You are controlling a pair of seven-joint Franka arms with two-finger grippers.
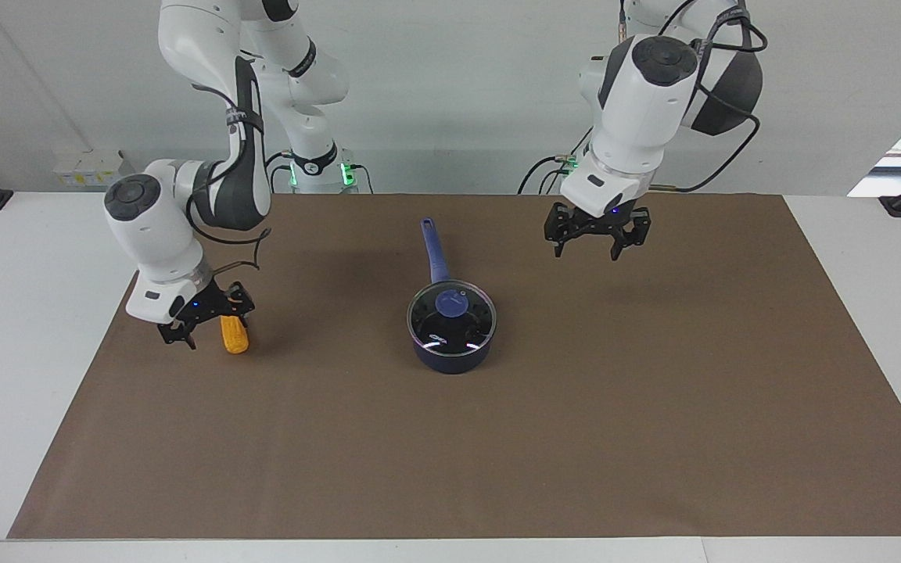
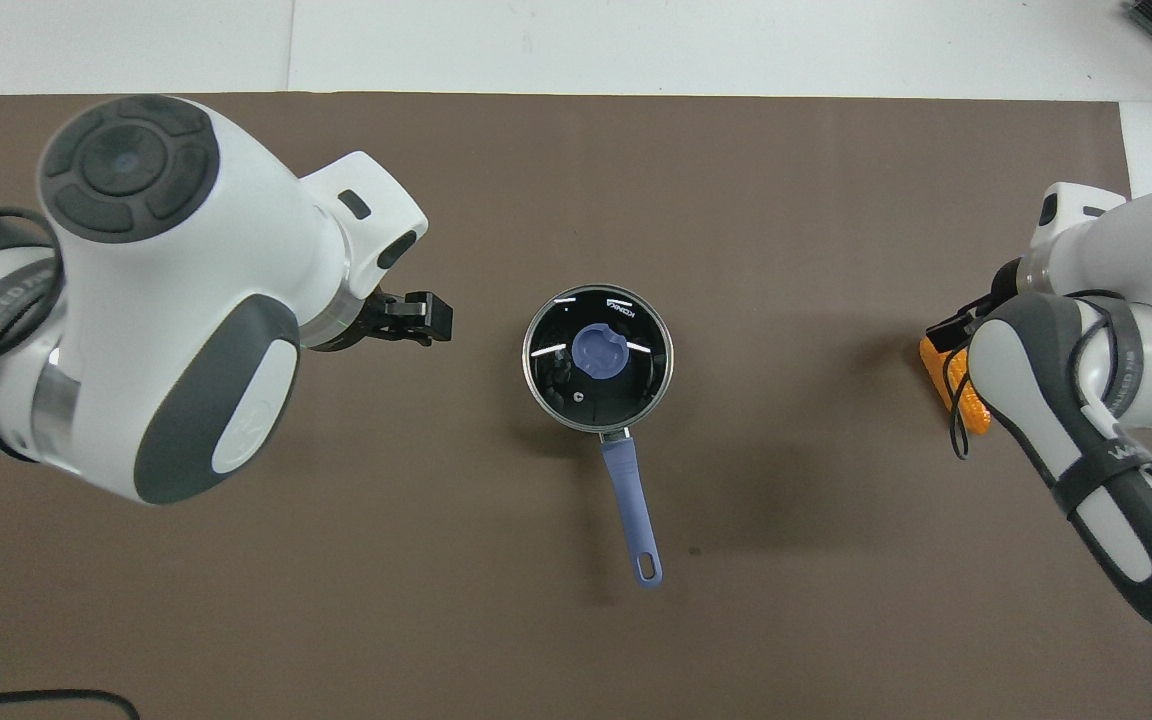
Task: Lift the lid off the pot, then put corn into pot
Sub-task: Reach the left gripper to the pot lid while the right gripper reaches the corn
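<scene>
The orange corn (image 2: 957, 386) looks shorter than the width of the pot's round rim (image 2: 598, 358), so the corn will lie completely inside when the robot lowers it in.
The navy pot (image 1: 451, 349) stands mid-mat with the glass lid (image 1: 472, 322) on it, blue-purple knob (image 1: 450, 303) on top, handle (image 1: 435, 249) pointing toward the robots. It also shows in the overhead view (image 2: 597, 358). The orange corn (image 1: 235, 336) lies on the mat toward the right arm's end; in the overhead view the corn (image 2: 936, 365) is partly hidden by the arm. My right gripper (image 1: 212, 328) is open and low, right at the corn. My left gripper (image 1: 587, 249) is open in the air over the mat, beside the pot toward the left arm's end.
A brown mat (image 1: 576, 407) covers most of the white table (image 1: 28, 313). Nothing else lies on the mat besides the pot and the corn. Both arms lean in over the mat from the robots' end.
</scene>
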